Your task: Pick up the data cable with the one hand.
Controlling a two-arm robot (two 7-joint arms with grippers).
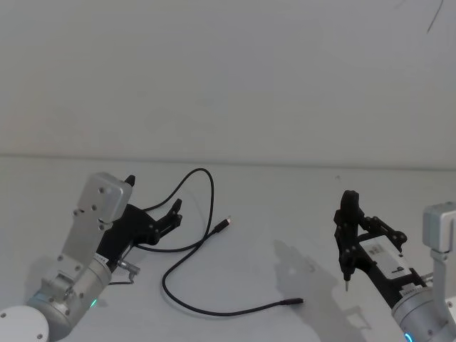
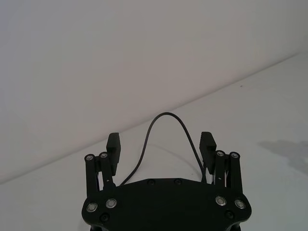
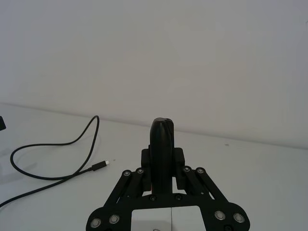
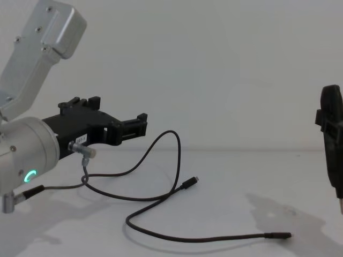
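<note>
The data cable's far loop (image 4: pixel 171 131) is arching up by itself, so I expect the front plug (image 4: pixel 278 235) will stick out almost straight when I lift the cable behind it.
The data cable (image 1: pixel 168 273) is a long black lead winding over the white table. One slim plug (image 1: pixel 226 224) lies mid-table and the other (image 1: pixel 296 302) nearer the front. Its far loop (image 4: pixel 172 135) arches up off the surface. My left gripper (image 1: pixel 153 194) hovers at the left with its fingers open. In the left wrist view the loop (image 2: pixel 166 114) rises just beyond and between the two spread fingertips (image 2: pixel 113 142), with no contact visible. My right gripper (image 1: pixel 348 196) stands upright at the right, shut on a black tool with a thin metal tip, well away from the cable (image 3: pixel 91 130).
A short dark wire with silver barrel connectors (image 4: pixel 83 152) hangs from my left arm, beside the cable's left bend. The white table (image 1: pixel 285 199) runs back to a plain wall. Open surface lies between the front plug and my right arm.
</note>
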